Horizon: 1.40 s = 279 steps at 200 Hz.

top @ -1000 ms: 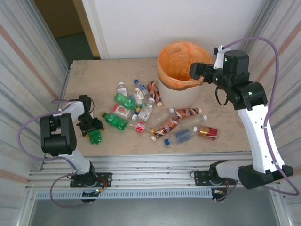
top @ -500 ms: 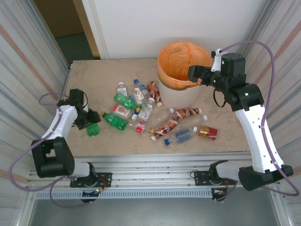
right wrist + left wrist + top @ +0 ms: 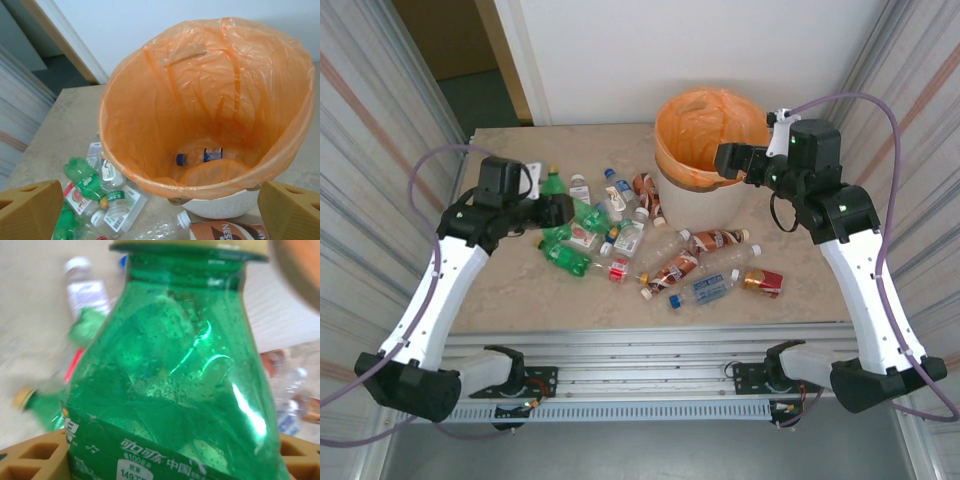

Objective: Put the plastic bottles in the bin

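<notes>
The orange liner bulges up (image 3: 215,172) beside the clear bottle, so I expect the green bottle (image 3: 553,181) to end up partly out of sight behind that bulge when I drop it in.
My left gripper (image 3: 556,200) is shut on a green plastic bottle (image 3: 552,183) and holds it in the air above the left end of the pile. In the left wrist view this green bottle (image 3: 170,380) stands between my tan fingers (image 3: 35,457). Several other plastic bottles (image 3: 675,270), clear, green and brown-labelled, lie on the table in front of the bin (image 3: 705,205). My right gripper (image 3: 730,160) hangs open at the bin's right rim, nothing between its fingertips (image 3: 30,210). Inside the orange-lined bin (image 3: 280,150) lies a clear bottle with a blue cap (image 3: 205,156).
Striped curtains (image 3: 390,150) close in both sides of the beige table (image 3: 510,290). A white wall stands behind the bin. Aluminium rails (image 3: 640,350) run along the near edge by the arm bases.
My left arm has lifted the green bottle off the table's left side and swung it up and to the right, over the pile. The right gripper has edged slightly left above the bin.
</notes>
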{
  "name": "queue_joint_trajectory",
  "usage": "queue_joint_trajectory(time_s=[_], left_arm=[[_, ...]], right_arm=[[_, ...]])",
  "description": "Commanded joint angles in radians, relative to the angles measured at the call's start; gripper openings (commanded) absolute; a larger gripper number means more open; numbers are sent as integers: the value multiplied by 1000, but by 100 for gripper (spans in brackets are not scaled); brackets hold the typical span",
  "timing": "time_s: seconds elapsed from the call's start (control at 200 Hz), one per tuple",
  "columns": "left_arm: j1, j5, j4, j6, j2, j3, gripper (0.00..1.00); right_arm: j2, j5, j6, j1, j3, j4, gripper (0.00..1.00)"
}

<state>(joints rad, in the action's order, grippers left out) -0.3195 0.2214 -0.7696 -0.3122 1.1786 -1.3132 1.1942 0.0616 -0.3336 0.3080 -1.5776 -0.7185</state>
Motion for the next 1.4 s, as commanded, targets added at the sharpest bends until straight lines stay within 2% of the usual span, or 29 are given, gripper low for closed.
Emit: queue_joint_trajectory(time_s=[0.0, 0.175, 0.255, 0.456, 0.561, 0.832, 1.007, 1.197, 1.292, 1.343, 1.393], left_arm=[[-97, 26, 180, 9, 30, -63, 34], [-217, 56, 394, 101, 85, -88, 34], [-260, 55, 456, 147, 105, -98, 34], [-312, 106, 520, 189, 159, -134, 34], [-325, 137, 540, 191, 168, -136, 34], [-340, 233, 555, 196, 161, -128, 34], [-345, 246, 552, 187, 174, -123, 34], [-346, 225, 563, 175, 175, -112, 34], [-345, 211, 569, 169, 180, -119, 35], [-346, 204, 569, 161, 183, -123, 39], [-345, 203, 572, 154, 184, -127, 49]], right_arm=[[-19, 54, -42, 8, 10, 50, 98], [-7, 238, -90, 20, 5, 137, 98], [15, 288, -95, 58, -21, 158, 100], [91, 286, -43, 213, -93, 194, 92], [136, 281, -15, 262, -132, 209, 87], [242, 283, 4, 289, -201, 245, 73], [301, 306, 4, 294, -241, 252, 67], [341, 308, 4, 297, -278, 231, 42], [339, 293, 2, 294, -275, 230, 24], [337, 280, 2, 294, -274, 227, 15], [338, 267, 4, 293, -275, 222, 8]])
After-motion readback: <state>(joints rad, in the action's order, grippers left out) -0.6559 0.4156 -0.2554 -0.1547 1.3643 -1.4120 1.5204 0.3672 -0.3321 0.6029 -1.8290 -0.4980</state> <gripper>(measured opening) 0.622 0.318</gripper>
